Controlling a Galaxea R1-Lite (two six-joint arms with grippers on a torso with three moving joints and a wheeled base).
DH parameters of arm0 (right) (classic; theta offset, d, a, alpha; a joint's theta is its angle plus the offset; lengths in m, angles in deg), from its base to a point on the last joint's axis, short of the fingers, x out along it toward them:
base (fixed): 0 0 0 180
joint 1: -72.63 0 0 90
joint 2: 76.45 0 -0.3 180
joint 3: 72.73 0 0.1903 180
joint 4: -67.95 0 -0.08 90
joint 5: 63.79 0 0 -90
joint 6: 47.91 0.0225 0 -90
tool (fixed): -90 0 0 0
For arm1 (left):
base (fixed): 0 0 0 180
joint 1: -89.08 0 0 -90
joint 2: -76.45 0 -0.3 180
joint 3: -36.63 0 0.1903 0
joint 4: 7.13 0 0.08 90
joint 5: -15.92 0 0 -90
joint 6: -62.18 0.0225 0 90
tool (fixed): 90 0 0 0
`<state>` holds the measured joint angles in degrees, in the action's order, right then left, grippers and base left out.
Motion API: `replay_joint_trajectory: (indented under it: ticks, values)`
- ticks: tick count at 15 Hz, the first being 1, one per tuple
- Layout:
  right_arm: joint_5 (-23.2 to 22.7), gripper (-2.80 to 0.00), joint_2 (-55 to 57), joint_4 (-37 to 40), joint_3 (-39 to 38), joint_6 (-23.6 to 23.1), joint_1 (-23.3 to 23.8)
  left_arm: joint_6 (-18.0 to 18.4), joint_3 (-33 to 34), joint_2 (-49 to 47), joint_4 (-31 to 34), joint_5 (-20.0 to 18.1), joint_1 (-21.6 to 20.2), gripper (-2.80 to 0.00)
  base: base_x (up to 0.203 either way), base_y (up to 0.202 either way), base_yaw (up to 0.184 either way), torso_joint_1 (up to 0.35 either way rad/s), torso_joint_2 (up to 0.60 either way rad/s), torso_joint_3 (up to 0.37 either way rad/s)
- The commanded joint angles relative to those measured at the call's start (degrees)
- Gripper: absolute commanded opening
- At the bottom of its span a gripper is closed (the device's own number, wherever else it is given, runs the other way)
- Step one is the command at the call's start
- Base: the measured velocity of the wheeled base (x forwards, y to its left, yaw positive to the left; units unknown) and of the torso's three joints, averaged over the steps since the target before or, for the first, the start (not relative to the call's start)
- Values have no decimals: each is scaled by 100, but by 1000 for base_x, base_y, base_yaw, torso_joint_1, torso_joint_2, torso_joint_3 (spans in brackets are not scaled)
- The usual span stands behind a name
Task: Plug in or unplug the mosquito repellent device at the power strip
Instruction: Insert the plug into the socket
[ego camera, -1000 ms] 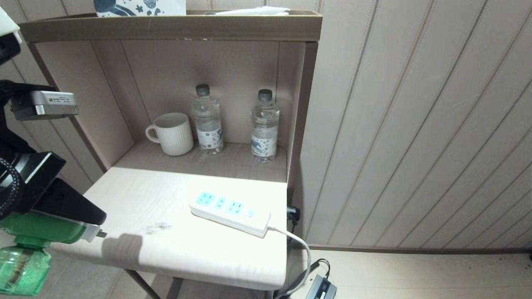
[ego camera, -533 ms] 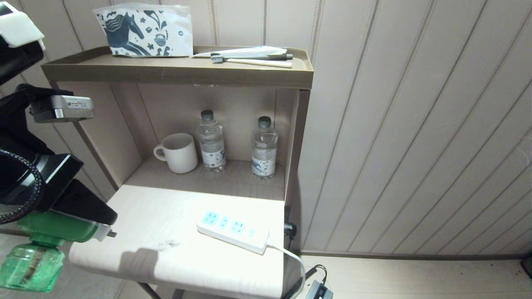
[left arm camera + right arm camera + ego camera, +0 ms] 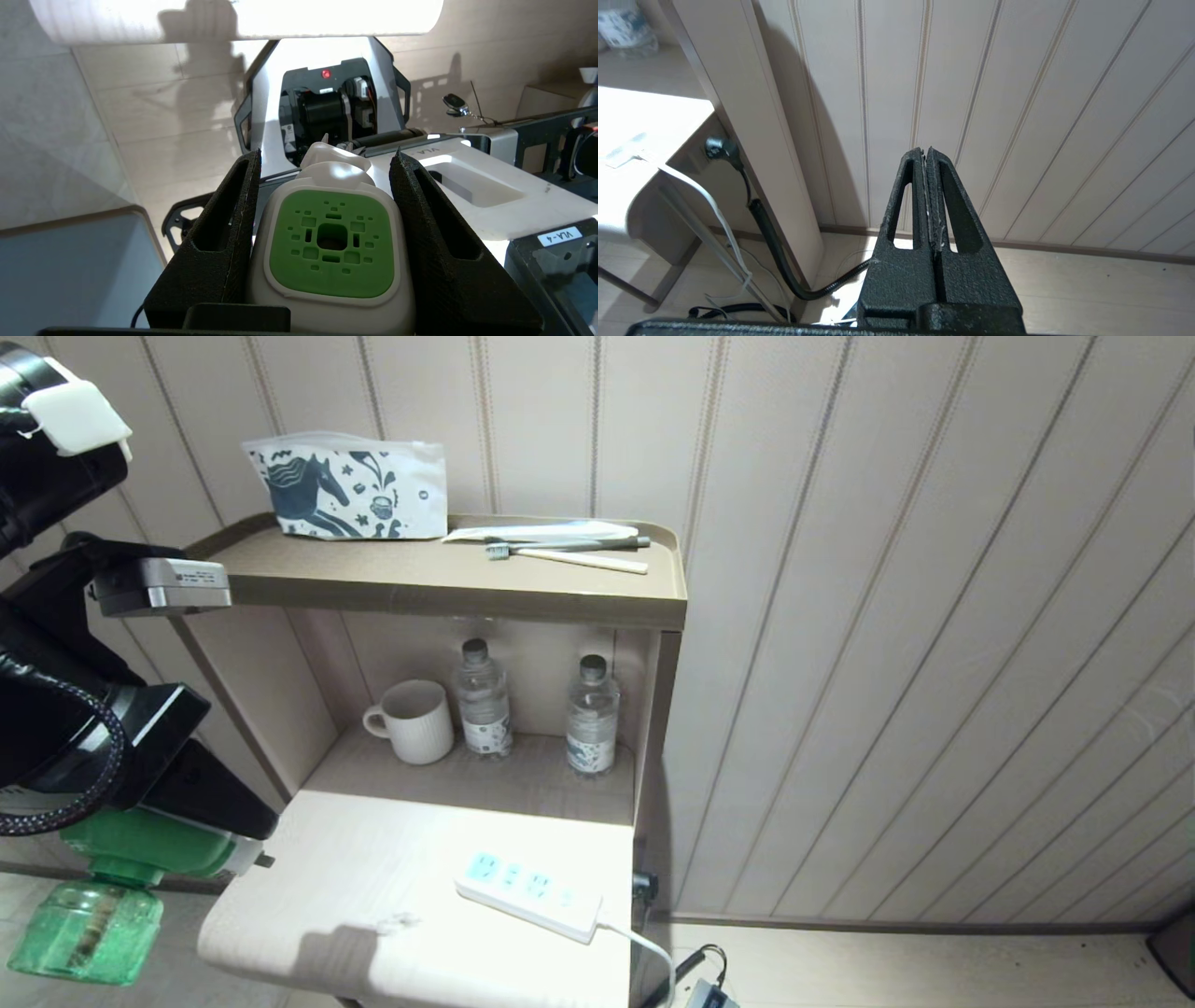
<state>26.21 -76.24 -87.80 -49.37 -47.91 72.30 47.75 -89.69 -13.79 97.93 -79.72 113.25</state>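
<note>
The green bottle (image 3: pixel 90 931) is hanging low next to the table's edge and the device's prongs are level, so my left gripper should raise it clear and turn the prongs down over the power strip (image 3: pixel 531 892).
My left gripper (image 3: pixel 233 840) is shut on the mosquito repellent device (image 3: pixel 140 845), at the left edge of the head view, beside the table's left front corner. The green head lies level, with its white face and metal prongs toward the table. The translucent green bottle (image 3: pixel 89 933) hangs below. In the left wrist view the device (image 3: pixel 331 247) fills the space between the black fingers (image 3: pixel 224 242) of my left gripper (image 3: pixel 325 154). The power strip (image 3: pixel 530 894) lies on the table's right front part, all its sockets bare. My right gripper (image 3: pixel 926 151) is shut and empty, low beside the panelled wall.
A white mug (image 3: pixel 415 721) and two water bottles (image 3: pixel 482 700) (image 3: pixel 592 717) stand in the niche behind the table top (image 3: pixel 373 859). The upper shelf (image 3: pixel 448 588) carries a printed pouch (image 3: pixel 350 490) and toothbrushes (image 3: pixel 560 553). The strip's white cord (image 3: pixel 705 196) drops off the right edge.
The head camera has risen, so the whole scene has slid down and the upper shelf has come into view. The left gripper still holds the device at the picture's left edge.
</note>
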Motion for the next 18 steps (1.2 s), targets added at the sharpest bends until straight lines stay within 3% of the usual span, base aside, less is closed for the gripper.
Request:
replay_joint_trajectory:
  ticks: [1, 6, 9, 10, 11, 12, 15, 18]
  values:
    - [0, -280, 6, 0, 0, 0, -2, -24, 30, 42, 49, -7, 0, -280, 0, 0, 0, 276, -600, -315]
    - [0, -280, 6, 0, 0, -9, -11, -24, 104, 98, 9, -35, -14, -280, 0, 0, 0, 156, -338, -168]
    - [0, -280, 6, 0, 0, -9, -11, 57, 291, 7, -768, -266, -44, -280, 0, 0, 0, 0, 0, 0]
    - [0, -280, 6, 0, 0, -9, -11, 273, 455, -67, -1419, -308, -44, -280, 0, 0, 0, 0, 0, 0]
    - [0, -280, 6, 0, 0, -9, -11, 709, 585, -245, -1858, -346, -48, -280, 0, 0, 0, 0, 0, 0]
    - [0, -280, 6, 0, 0, -9, -11, 885, 655, -379, -2036, -372, -51, -280, 0, 0, 0, 0, 0, 0]
    - [0, -280, 6, 0, 0, -9, -11, 980, 592, -574, -2208, -848, -61, -280, 0, 0, 0, 0, 0, 0]
    - [0, -280, 6, 0, 0, -9, -11, 1227, 81, -392, -2020, -783, -62, -280, 0, 0, 0, 0, 0, 0]
